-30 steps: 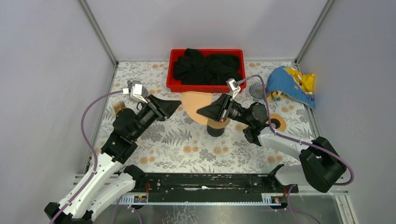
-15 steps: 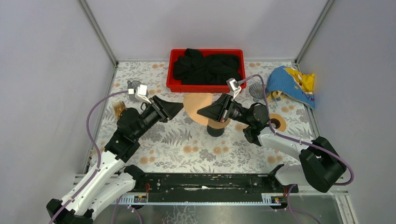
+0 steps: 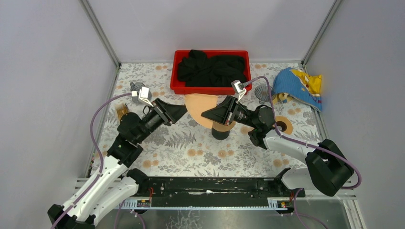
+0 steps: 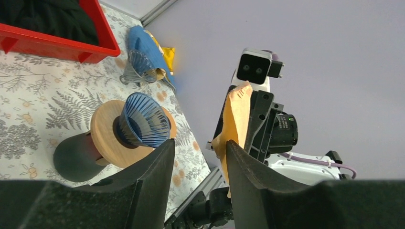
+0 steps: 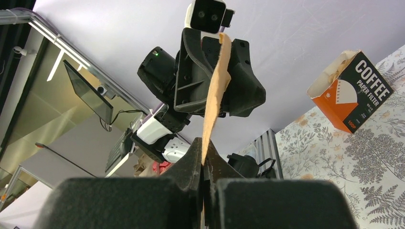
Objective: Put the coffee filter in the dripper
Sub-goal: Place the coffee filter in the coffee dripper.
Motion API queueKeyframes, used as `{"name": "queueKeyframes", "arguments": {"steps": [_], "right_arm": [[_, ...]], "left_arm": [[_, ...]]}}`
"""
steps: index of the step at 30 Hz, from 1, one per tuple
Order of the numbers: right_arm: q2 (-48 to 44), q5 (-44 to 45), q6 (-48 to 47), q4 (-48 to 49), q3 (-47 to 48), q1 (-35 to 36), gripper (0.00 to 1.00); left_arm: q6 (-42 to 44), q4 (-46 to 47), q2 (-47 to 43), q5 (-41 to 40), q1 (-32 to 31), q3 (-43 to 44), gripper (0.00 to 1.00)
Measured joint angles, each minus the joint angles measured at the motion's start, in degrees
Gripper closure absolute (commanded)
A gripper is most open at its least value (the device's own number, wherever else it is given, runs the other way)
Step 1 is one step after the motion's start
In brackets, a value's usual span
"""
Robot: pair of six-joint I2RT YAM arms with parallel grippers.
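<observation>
I should hold the coffee filter's loose edge [image 3: 189, 103] with my left gripper while my right gripper opens and comes from another side, because the coffee filter [image 3: 199, 108] hangs flat in my right gripper.
A tan paper coffee filter [image 3: 199, 107] hangs in the air edge-on [image 5: 217, 81], and my right gripper [image 5: 203, 144] is shut on its lower edge. My left gripper [image 3: 183, 110] faces it from the left with its jaws open. In the left wrist view the filter [image 4: 236, 119] stands just past the right finger [image 4: 248, 176], which does not clamp it. Below sits the dripper [image 4: 143, 125], a blue ribbed cone in a wooden collar on a black base. In the top view my right gripper [image 3: 205, 114] hides most of the dripper [image 3: 220, 129].
A red tray [image 3: 177, 86] holding black cloth stands at the back. A second ribbed cone [image 3: 261, 93] lies beside a blue and yellow cloth [image 3: 301, 86] at the right. A wooden ring [image 3: 284, 126] lies near the right arm. The coffee filter box [image 5: 351, 95] sits at the left.
My left gripper's jaws have spread a little wider and the left wrist has shifted slightly towards the filter. The right arm and the filter have stayed where they were.
</observation>
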Motion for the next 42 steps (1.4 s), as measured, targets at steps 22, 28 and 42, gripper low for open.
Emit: {"name": "queueKeyframes", "arguments": {"steps": [22, 28, 42], "right_arm": [[2.6, -0.9, 0.2, -1.0, 0.0, 0.0, 0.79], [1.6, -0.1, -2.4, -7.6, 0.0, 0.0, 0.47], [-17.0, 12.7, -28.4, -46.3, 4.5, 0.0, 0.15]], "left_arm": [[-6.8, 13.1, 5.6, 8.1, -0.1, -3.8, 0.95], [-4.4, 10.1, 5.2, 6.1, -0.6, -3.0, 1.0], [4.0, -5.7, 11.4, -6.8, -10.5, 9.1, 1.0]]}}
